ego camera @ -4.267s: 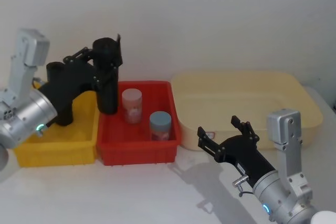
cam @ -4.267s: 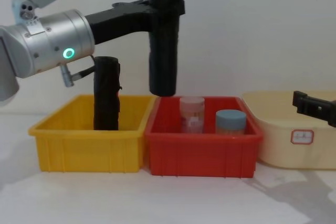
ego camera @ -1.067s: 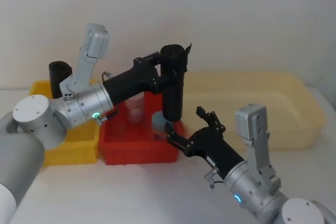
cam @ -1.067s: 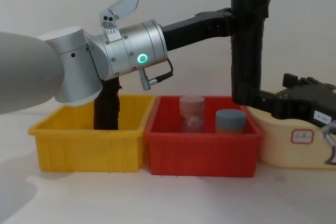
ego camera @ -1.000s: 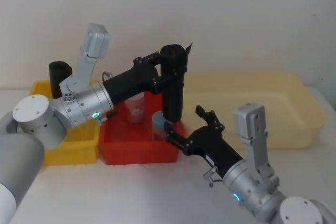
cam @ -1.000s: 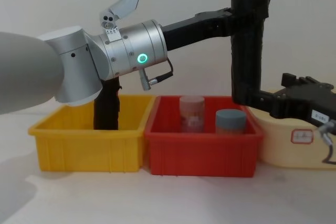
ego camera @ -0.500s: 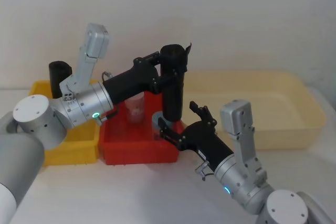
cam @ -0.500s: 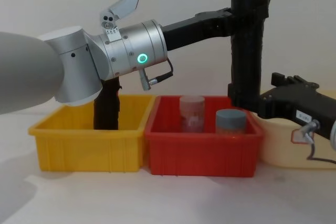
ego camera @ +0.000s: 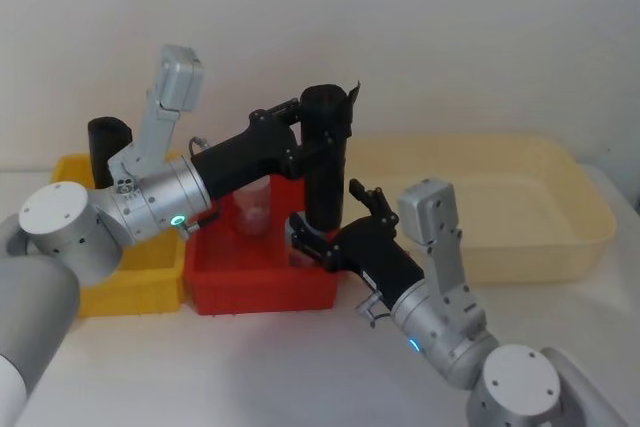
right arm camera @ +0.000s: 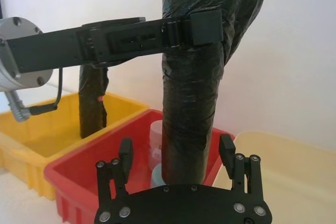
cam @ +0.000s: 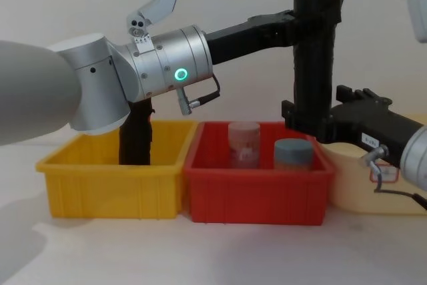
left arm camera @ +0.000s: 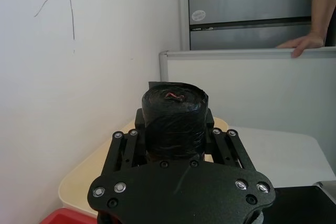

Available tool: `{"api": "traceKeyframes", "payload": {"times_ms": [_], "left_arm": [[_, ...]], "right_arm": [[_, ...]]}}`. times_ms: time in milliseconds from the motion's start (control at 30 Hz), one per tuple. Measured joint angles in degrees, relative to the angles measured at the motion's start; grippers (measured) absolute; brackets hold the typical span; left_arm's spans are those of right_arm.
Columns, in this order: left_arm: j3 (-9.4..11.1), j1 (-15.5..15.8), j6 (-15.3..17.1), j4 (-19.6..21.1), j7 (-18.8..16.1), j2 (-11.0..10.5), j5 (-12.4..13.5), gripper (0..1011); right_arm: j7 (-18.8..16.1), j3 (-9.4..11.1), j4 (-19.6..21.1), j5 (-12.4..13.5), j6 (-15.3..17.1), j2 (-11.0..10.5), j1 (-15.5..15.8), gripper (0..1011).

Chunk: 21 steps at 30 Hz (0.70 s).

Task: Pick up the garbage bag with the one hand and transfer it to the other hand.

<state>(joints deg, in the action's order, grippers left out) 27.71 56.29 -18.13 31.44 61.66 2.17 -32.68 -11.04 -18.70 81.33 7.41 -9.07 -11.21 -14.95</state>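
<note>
My gripper will carry the garbage bag [cam: 314, 61] by its lower end. The bag is wound into a straight roll [right arm camera: 190, 98], so it will stand upright and stay wound.
The garbage bag [ego camera: 325, 162], a tall black roll, hangs upright above the right end of the red bin. My left gripper [ego camera: 322, 142], on the arm with the green light, is shut on the roll's upper part [cam: 315, 65], just below the wrinkled top. My right gripper [ego camera: 328, 215] is open at the bag's lower end [right arm camera: 190, 108]. Its fingers [right arm camera: 126, 153] stand on either side of the roll with a gap to it. From the side, the right gripper [cam: 308, 119] overlaps the roll's bottom. The left wrist view looks down on the bag's top [left arm camera: 175, 109].
A second black roll [ego camera: 108, 137] stands in the yellow bin [ego camera: 120, 282]. The red bin [ego camera: 260, 285] holds a pink-lidded jar [cam: 244, 143] and a blue-lidded jar [cam: 293, 155], below and to the left of the bag. A large cream tub [ego camera: 500, 212] sits to the right.
My right gripper has moved left and forward until its open fingers straddle the bag's lower end. The left arm has held the bag still.
</note>
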Motion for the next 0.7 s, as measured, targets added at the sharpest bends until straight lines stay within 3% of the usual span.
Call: {"api": "traceKeyframes", "payload": {"times_ms": [300,700], "left_arm": [[0.00,0.00,0.00,0.00,0.00,0.00,0.00,553],[0.00,0.00,0.00,0.00,0.00,0.00,0.00,553]], "right_arm": [[0.16,0.03,-1.87,-0.89,-0.15,1.12,-1.70,1001],[0.14,0.10,-3.12,-1.46,3.19,2.61,-3.75,1001]]}}
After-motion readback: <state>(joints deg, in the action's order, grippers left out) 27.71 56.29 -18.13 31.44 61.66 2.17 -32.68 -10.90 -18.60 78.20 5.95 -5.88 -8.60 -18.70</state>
